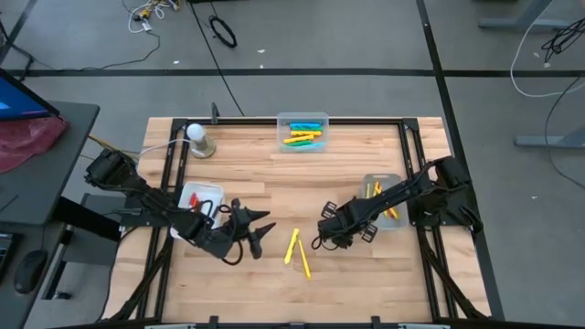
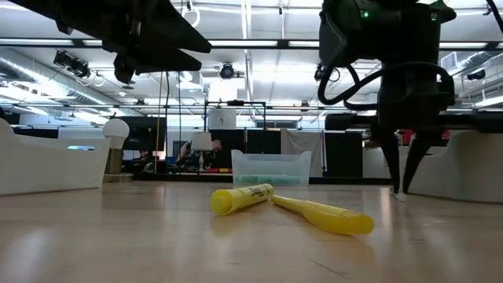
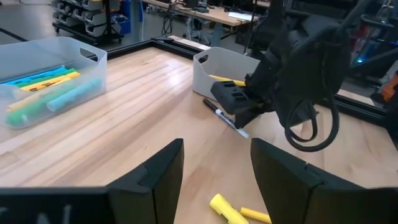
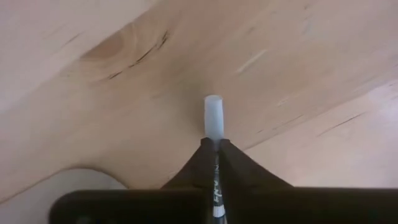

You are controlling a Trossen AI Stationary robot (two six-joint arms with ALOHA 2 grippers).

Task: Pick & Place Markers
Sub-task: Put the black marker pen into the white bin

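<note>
The thin black marker point(image 3: 225, 118) is far from the white bin, so the robot's right gripper should put it down next to the yellow markers point(image 1: 302, 229) for the left gripper to pick up.
My right gripper point(image 1: 327, 230) is low over the table's middle, shut on a thin black marker point(image 4: 213, 118). In the left wrist view that marker point(image 3: 225, 118) shows a black end and a white end under the right gripper. Two yellow markers point(image 1: 297, 250) lie flat on the wood between the grippers, one chunky point(image 2: 240, 198) and one slim point(image 2: 326, 215). My left gripper point(image 1: 258, 228) hovers left of them, open and raised above the table point(image 2: 149, 35). My right gripper pinches the thin black marker between its two fingers point(image 4: 239, 171), which slant down toward the table. The marker runs along the fingers, and its white end point(image 4: 213, 115) sticks out past the fingertips. That end point(image 2: 399, 195) is right at the table; whether it touches, I cannot tell.
A clear bin point(image 1: 303, 131) at the far edge holds blue, green and yellow markers. A white bin point(image 1: 203, 196) sits by the left arm, and another bin point(image 1: 384, 196) with yellow and orange markers by the right arm. A lamp-like stand point(image 1: 198, 139) is at the far left.
</note>
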